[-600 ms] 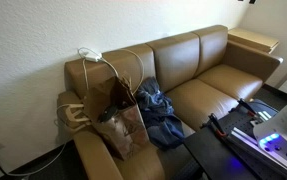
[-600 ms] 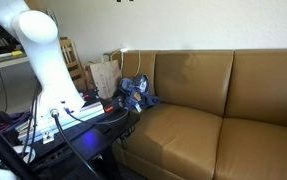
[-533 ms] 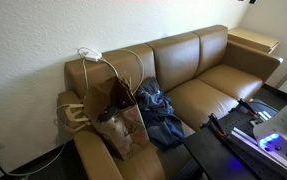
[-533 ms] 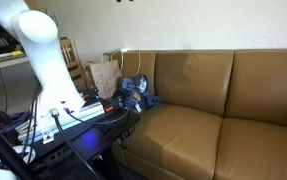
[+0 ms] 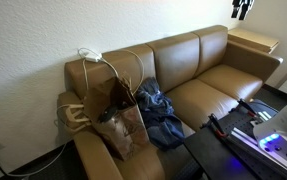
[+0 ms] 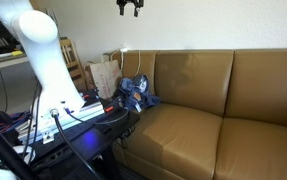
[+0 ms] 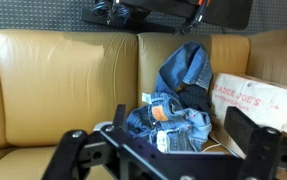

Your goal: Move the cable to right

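Note:
Next, I swing my gripper back to the white cable on the backrest [image 5: 95, 58], because my gripper is hanging high above the sofa [image 5: 229, 76], still away from the cable.
A thin white cable with a white plug [image 5: 88, 54] [image 6: 124, 48] lies on top of the tan sofa's backrest and loops down over its front [image 5: 129, 62]. In an exterior view it shows beside the paper bag. A short white stretch lies by the jeans in the wrist view [image 7: 211, 146]. My gripper [image 5: 242, 8] hangs high above the sofa near the top edge in both exterior views [image 6: 131, 7], far from the cable. In the wrist view the gripper [image 7: 163, 150] is open and empty, its jaws wide apart.
A brown paper bag [image 5: 118, 118] and a heap of blue jeans [image 5: 159, 112] sit on the sofa's end seat; they also show in the wrist view as bag [image 7: 255, 98] and jeans [image 7: 173, 112]. The robot's stand [image 5: 245, 132] is in front of the sofa [image 5: 208, 80].
My gripper has come down into the top of both exterior views; before, only its tip showed. The cable, bag and jeans have not moved.

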{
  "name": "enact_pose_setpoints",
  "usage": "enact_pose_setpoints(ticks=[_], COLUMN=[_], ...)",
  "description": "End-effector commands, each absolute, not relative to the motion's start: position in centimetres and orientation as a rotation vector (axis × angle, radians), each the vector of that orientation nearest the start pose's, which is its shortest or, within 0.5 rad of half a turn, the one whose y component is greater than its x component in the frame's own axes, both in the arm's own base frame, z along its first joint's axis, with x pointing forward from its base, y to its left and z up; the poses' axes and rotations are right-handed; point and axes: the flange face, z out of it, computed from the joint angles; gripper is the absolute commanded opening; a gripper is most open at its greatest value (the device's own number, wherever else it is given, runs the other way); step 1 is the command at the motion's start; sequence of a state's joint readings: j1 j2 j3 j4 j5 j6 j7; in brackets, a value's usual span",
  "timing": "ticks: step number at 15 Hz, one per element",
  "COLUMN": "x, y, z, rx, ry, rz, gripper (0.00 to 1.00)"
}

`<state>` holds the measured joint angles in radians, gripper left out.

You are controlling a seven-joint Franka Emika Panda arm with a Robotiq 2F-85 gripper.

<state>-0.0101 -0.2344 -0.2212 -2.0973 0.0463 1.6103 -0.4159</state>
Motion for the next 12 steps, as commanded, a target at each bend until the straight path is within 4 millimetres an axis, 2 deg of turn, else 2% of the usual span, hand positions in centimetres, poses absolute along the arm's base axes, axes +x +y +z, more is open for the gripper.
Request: enact_pose_setpoints(ticks=[1,3,7,8,12], x=[47.8,48.8,49.6,48.8,49.2], y=[-11.1,-12.1,-12.6,-11.9,-12.0], z=[48.6,49.1,50.9,49.9,51.0], rx=[-2.839,-2.788,-2.733,-2.759,-2.751], ry=[-0.528,-0.673,-0.961,-0.850,-0.933], rz=[0.436,0.494,0.619,0.566,0.585], gripper=[1.00,1.00,1.00,1.00,1.00])
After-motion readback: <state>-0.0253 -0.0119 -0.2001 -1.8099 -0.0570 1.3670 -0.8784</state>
